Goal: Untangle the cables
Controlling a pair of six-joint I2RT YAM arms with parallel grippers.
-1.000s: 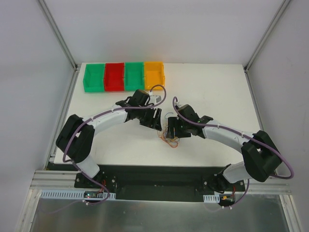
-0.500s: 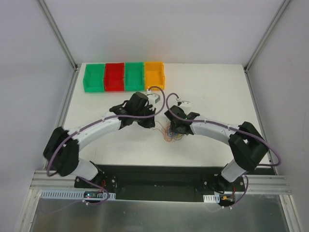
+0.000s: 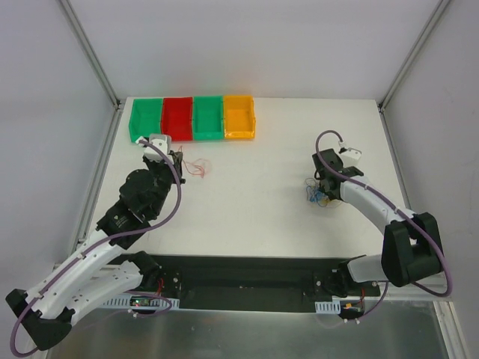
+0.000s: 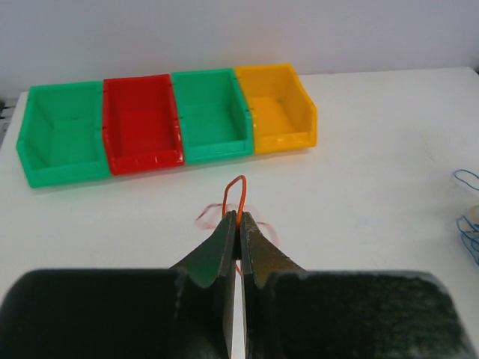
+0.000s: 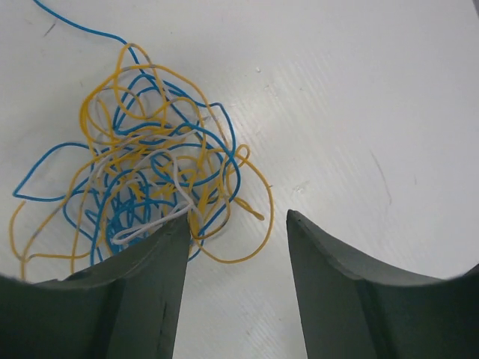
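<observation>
The looped orange cable (image 3: 197, 167) is in my left gripper, far away from my right gripper. I should bring the cable toward the middle (image 3: 232, 181) so my right gripper can take it.
My left gripper (image 4: 239, 218) is shut on a thin orange cable (image 4: 234, 196); its loop sticks up out of the fingertips. More faint orange strands lie on the table under it, in front of the bins. From above, this gripper (image 3: 182, 166) and the orange cable (image 3: 199, 167) are at the left. My right gripper (image 5: 238, 221) hangs open over the edge of a tangle of yellow, blue and white cables (image 5: 150, 172). Its left finger (image 5: 150, 262) lies over the tangle's near edge, and a yellow loop reaches into the gap. Seen from above, that tangle (image 3: 318, 197) is at the right.
Four bins stand in a row at the back left: green (image 3: 147, 134), red (image 3: 177, 136), green (image 3: 209, 134) and orange (image 3: 239, 133). In the left wrist view the red bin (image 4: 142, 161) is left of centre. Blue strands (image 4: 468, 224) show at that view's right edge.
Both arms have swung apart from the table's middle. The left gripper shut and carried an orange cable leftward to the bins. The rest of the tangle is now at the right, under the right gripper.
</observation>
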